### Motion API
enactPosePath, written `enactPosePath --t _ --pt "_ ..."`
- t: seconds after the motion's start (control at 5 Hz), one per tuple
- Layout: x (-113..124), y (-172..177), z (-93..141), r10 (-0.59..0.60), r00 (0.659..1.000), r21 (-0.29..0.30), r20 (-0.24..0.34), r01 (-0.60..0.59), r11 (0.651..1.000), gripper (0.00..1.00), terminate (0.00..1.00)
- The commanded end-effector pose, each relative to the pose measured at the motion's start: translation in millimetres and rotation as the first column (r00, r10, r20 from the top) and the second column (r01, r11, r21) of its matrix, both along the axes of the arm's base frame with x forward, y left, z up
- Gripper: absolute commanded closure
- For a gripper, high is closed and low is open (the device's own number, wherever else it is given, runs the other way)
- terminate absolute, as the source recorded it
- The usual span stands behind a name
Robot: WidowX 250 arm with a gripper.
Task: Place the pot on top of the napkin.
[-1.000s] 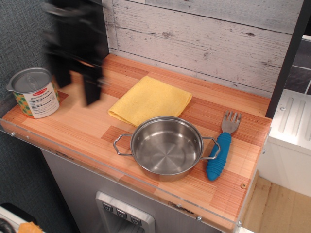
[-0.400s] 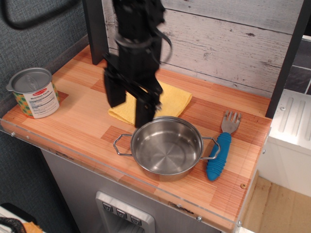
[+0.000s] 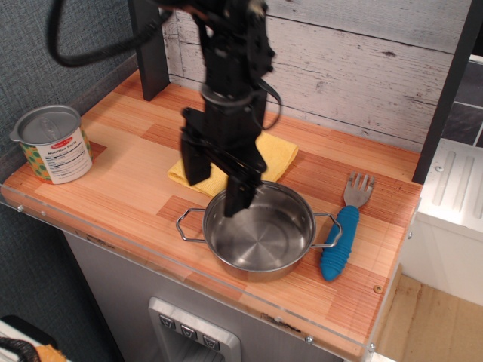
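Observation:
The pot's handles (image 3: 337, 230) will keep sticking out stiffly when the robot's gripper lifts the pot by its rim, because the wire loops jut straight out (image 3: 179, 225) above the counter.
The shiny steel pot (image 3: 260, 234) with two wire loop handles sits on the wooden counter near the front edge. The folded yellow napkin (image 3: 273, 156) lies just behind it, partly hidden by the arm. My black gripper (image 3: 217, 183) hangs open over the pot's back-left rim. One finger (image 3: 240, 194) is over the pot's inside, the other (image 3: 195, 163) is outside over the napkin. It holds nothing.
A labelled tin can (image 3: 53, 144) stands at the counter's left edge. A fork with a blue handle (image 3: 344, 231) lies right of the pot. A grey plank wall runs behind the counter (image 3: 136, 170). A dark post stands at the back left.
My gripper has swept from the far left by the can to the right and down, and now straddles the pot's back-left rim. The pot, napkin, can and fork have not moved.

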State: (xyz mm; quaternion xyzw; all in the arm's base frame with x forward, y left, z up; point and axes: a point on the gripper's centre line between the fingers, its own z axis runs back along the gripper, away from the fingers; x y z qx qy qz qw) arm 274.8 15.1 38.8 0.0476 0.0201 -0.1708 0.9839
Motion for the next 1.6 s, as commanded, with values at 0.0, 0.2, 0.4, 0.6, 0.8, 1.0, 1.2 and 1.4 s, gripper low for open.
enactPosePath --t 0.0,0.2,0.4,0.6,0.8,1.0,1.2,1.4 --pt "4.8 -0.5 -16.0 0.012 1.0 0.005 0.02 -0.012 1.0 0.0 0.0" --pt "4.8 0.3 -21.9 0.013 1.0 -0.019 0.027 -0.012 1.0 1.0 0.0" --pt "2.1 1.0 -21.1 0.017 0.999 -0.031 0.03 -0.016 0.999 1.0 0.0" --pt "-0.7 2.8 -13.9 0.017 0.999 -0.04 0.028 -0.015 0.999 1.0 0.0" --pt "-3.1 3.6 -2.8 0.009 1.0 -0.078 0.027 -0.007 0.997 1.0 0.0" --pt "-8.5 6.8 11.4 0.036 0.999 -0.097 0.031 -0.033 0.995 1.0 0.0" --pt "-9.5 12.6 21.4 0.019 0.999 -0.176 0.029 -0.013 0.984 1.0 0.0" --pt "-2.4 26.3 29.9 0.047 0.998 -0.204 0.052 -0.035 0.978 1.0 0.0"
